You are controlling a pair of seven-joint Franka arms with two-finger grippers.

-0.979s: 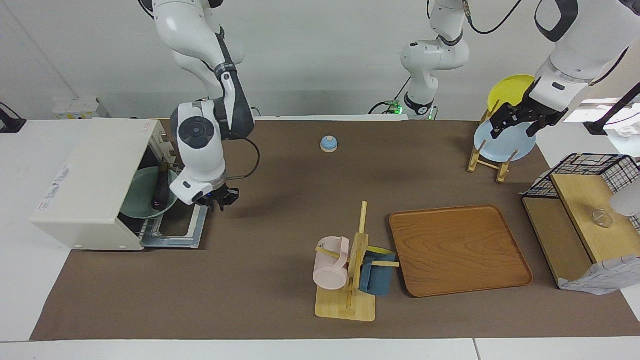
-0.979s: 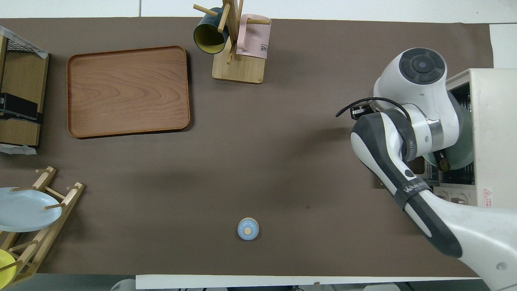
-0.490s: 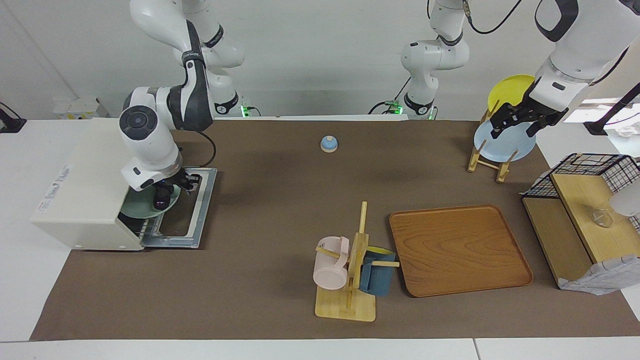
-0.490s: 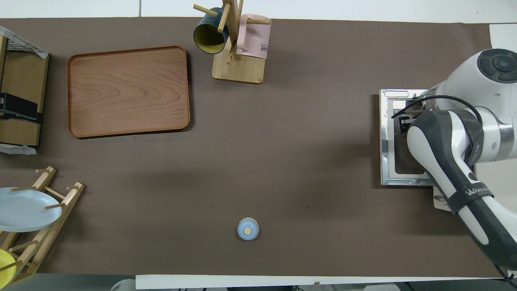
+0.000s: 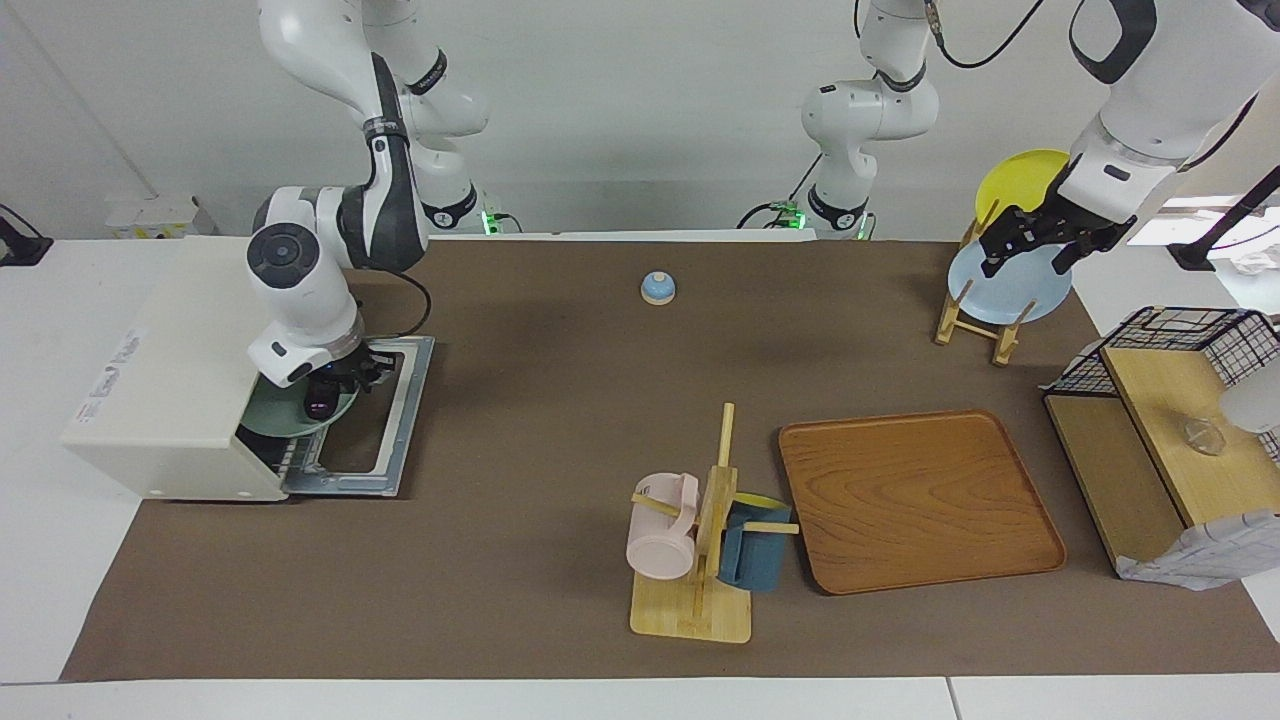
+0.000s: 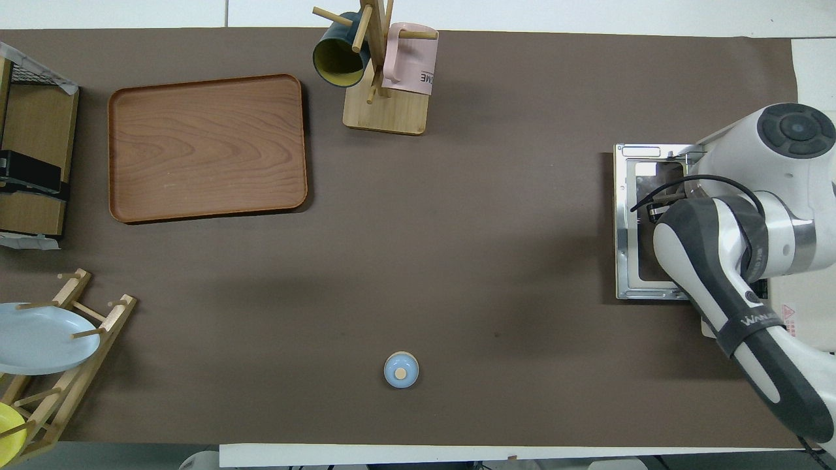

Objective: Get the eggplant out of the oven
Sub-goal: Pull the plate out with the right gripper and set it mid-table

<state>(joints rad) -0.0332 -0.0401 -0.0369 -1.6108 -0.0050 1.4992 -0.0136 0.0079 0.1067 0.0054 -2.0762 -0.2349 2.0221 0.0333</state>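
The eggplant is on the plate at the oven's opening, beyond my left gripper's reach. My right gripper should move the plate to the table's middle.
The cream-white oven stands at the right arm's end of the table with its door folded down flat. Inside, a pale green plate sits on the wire rack, and the dark purple eggplant lies on it, with only its end showing. My right gripper is down at the oven's mouth, right at the eggplant. In the overhead view the right arm hides the oven's mouth, and only the door and a corner of the oven show. My left gripper waits open up by the wire-and-wood shelf.
A plate rack with a light blue plate and a yellow plate stands at the left arm's end. A wooden tray, a mug tree with two mugs, a small blue bell and a wire-and-wood shelf are also on the table.
My right arm swung from over the door's outer edge in to the oven's mouth, staying at the same height; in the last half second it barely shifted. The left arm has not moved.
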